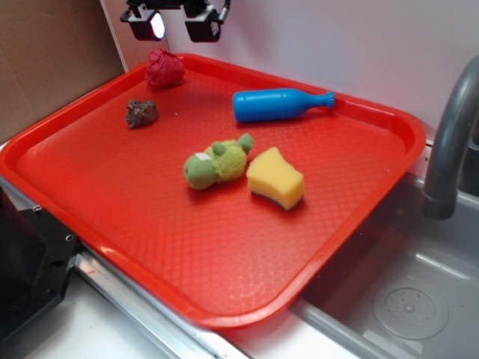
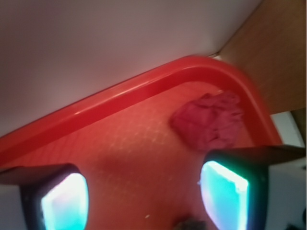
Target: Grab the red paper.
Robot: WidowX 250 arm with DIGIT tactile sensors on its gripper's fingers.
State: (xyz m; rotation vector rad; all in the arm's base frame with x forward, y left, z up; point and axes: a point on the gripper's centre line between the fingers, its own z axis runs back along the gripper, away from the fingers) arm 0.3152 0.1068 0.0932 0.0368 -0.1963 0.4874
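Creases (image 1: 163, 60) bunch the red paper (image 1: 165, 69) into a tight ball. The red paper will come up in one piece and stay in a ball when I lift it.
The red paper (image 1: 165, 69) is a crumpled deep-red ball in the far left corner of the red tray (image 1: 150, 224). In the wrist view the red paper (image 2: 209, 120) lies ahead of the right finger, near the tray's curved corner rim. My gripper (image 1: 176, 22) hangs above the tray's far edge, just right of the paper and higher than it. Its jaws stand wide apart and open, with only bare tray floor between the glowing pads (image 2: 224, 194). Nothing is held by the gripper (image 2: 144, 194).
A small brown lump (image 1: 141, 113) lies in front of the paper. A blue bottle (image 1: 278, 105) lies on its side at the back. A green plush toy (image 1: 217, 161) and yellow sponge (image 1: 276, 178) sit mid-tray. A sink (image 1: 404, 299) with a grey faucet (image 1: 449, 142) is at right.
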